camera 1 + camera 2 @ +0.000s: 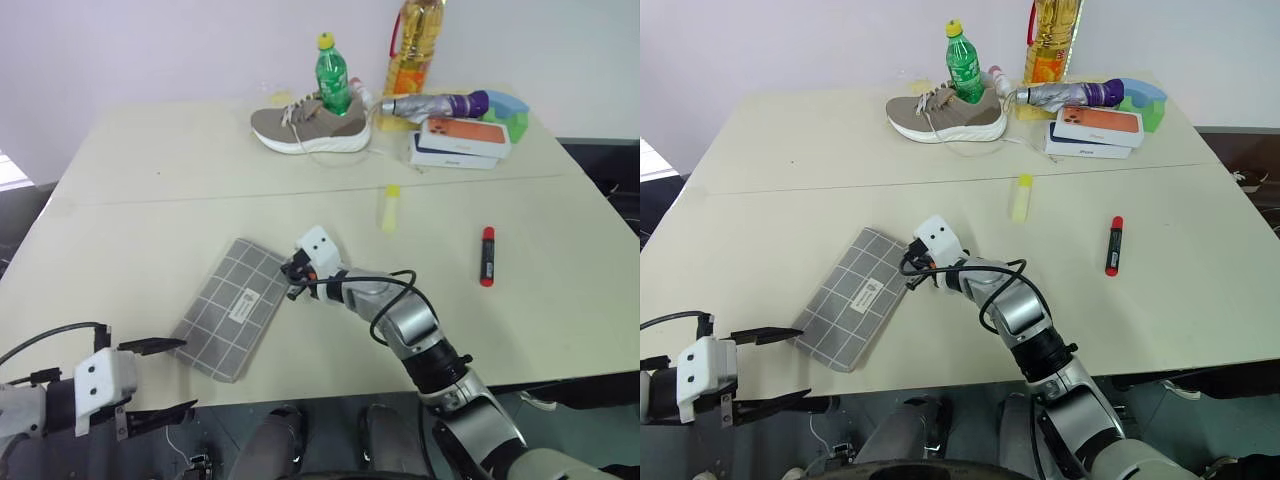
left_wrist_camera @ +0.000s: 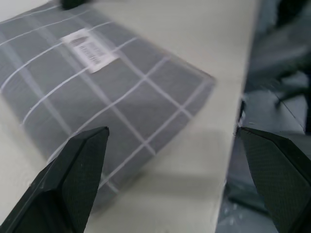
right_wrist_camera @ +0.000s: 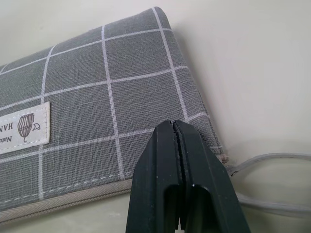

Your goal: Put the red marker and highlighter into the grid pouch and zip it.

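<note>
The grid pouch lies smooth with straight edges (image 1: 262, 328), so I expect its body to keep its shape while the pouch's near corner (image 1: 231, 376) bunches when I lift it.
The grid pouch (image 1: 232, 305) lies flat near the table's front edge, label up. My right gripper (image 1: 293, 275) is shut at its far right corner. In the right wrist view the closed fingertips (image 3: 173, 125) rest over that corner of the pouch (image 3: 97, 82), beside the light cord loop (image 3: 272, 158), with nothing visibly pinched. My left gripper (image 1: 175, 380) hangs open off the table's front edge, just short of the pouch's near corner (image 2: 97, 92). The highlighter (image 1: 391, 208) lies mid-table beyond the pouch. The red marker (image 1: 487, 256) lies further right.
At the back of the table stand a beige shoe (image 1: 310, 125), a green bottle (image 1: 332, 75), an oil bottle (image 1: 415, 45) and stacked phone boxes (image 1: 460, 142) beside a folded umbrella (image 1: 435, 104). The table's front edge (image 1: 330, 392) runs just below the pouch.
</note>
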`<state>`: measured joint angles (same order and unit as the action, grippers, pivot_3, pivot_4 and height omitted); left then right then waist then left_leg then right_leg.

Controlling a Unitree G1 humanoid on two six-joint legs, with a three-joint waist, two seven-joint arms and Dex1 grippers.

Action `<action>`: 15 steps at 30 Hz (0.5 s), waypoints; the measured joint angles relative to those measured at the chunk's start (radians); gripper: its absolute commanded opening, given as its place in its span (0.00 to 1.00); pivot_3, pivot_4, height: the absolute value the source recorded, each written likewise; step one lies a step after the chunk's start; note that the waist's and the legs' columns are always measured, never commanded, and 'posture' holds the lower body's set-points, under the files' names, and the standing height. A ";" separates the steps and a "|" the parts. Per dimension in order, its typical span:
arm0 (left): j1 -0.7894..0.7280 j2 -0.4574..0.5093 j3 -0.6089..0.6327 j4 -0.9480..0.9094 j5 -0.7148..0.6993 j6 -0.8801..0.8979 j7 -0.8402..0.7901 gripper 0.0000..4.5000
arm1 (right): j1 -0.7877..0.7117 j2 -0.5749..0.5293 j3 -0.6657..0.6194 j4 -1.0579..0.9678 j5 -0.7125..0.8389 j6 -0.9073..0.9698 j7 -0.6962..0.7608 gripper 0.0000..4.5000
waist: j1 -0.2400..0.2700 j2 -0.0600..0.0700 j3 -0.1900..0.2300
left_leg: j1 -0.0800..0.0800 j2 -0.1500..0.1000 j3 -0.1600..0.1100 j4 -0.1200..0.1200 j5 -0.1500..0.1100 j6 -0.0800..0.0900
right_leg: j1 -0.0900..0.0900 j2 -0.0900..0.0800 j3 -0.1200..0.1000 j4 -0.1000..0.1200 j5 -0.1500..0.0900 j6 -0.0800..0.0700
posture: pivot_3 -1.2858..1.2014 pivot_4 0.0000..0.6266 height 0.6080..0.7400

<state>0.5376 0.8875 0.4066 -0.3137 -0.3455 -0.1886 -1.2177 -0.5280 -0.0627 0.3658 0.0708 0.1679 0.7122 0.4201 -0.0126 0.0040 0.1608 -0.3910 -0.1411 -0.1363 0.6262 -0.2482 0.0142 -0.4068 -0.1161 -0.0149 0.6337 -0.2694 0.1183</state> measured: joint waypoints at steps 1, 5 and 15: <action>-0.027 0.002 -0.015 0.018 0.024 -0.031 -0.001 1.00 | 0.000 0.006 -0.002 0.003 0.000 0.000 0.000 0.01 | 0.000 0.000 0.000 | 0.000 0.000 0.000 0.000 0.000 0.000 | 0.000 0.001 0.001 0.000 0.000 0.000 | 0.52 0.24 1.00; -0.074 0.001 -0.106 0.067 0.109 -0.111 0.001 1.00 | 0.000 0.022 -0.002 0.009 -0.001 0.000 -0.002 0.01 | -0.005 0.000 0.000 | 0.001 0.000 0.000 -0.003 0.001 0.000 | -0.002 0.002 0.004 0.000 0.002 0.003 | 0.52 0.24 1.00; -0.249 -0.069 -0.256 0.117 0.316 -0.252 0.162 1.00 | 0.005 0.026 -0.014 0.008 -0.016 0.002 -0.022 0.01 | 0.004 0.001 -0.002 | 0.002 -0.001 0.000 -0.004 0.002 -0.002 | -0.002 0.003 0.005 0.000 0.003 0.001 | 0.52 0.24 1.00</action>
<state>0.2882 0.8189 0.1506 -0.1967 -0.0300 -0.4401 -1.0557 -0.5230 -0.0366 0.3520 0.0787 0.1521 0.7138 0.3977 -0.0083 0.0054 0.1587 -0.3891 -0.1419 -0.1363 0.6224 -0.2464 0.0121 -0.4088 -0.1131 -0.0101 0.6337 -0.2663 0.1195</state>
